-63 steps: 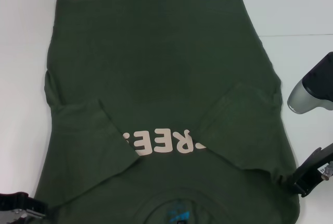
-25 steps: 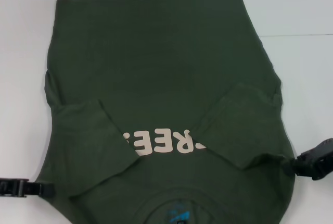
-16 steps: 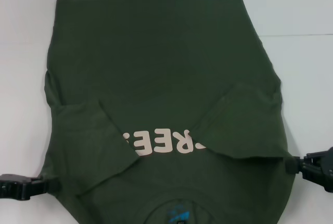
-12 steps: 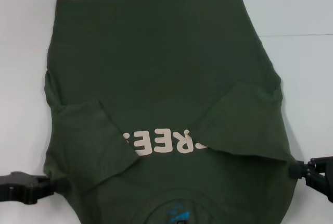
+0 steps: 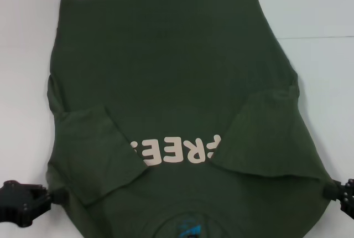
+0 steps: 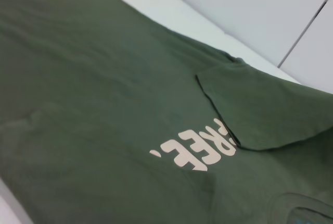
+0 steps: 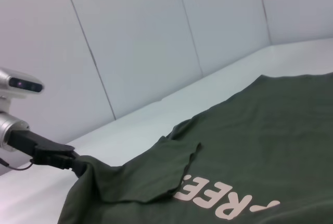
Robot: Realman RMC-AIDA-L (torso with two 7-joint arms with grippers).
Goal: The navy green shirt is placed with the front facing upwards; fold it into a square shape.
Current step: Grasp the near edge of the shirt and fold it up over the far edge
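Note:
My left gripper and right gripper have the shirt's collar edge [image 5: 188,207] sagging from shoulder to shoulder, so they should pull the shirt's shoulders apart before they fold the collar toward the hem.
The navy green shirt [image 5: 166,66] lies front up on the white table, hem at the far side and collar nearest me. Pale block letters [image 5: 177,150] run across the chest, and a teal label [image 5: 188,229] shows in the collar. Both sleeves are folded inward over the chest. My left gripper [image 5: 51,195] is at the near left shoulder, shut on the shirt's edge. The right wrist view shows the left gripper [image 7: 77,164] holding that cloth slightly raised. My right gripper [image 5: 330,191] pinches the near right shoulder edge, where the cloth is drawn out to a point.
The white table [image 5: 326,83] reaches beyond the shirt on the left, right and far sides. Pale wall panels [image 7: 156,36] stand behind the table.
Both grippers came in to the shirt's near shoulders and closed on the edges. Since then the right one has drawn its corner outward to the right, widening that side. The left has shifted slightly inward.

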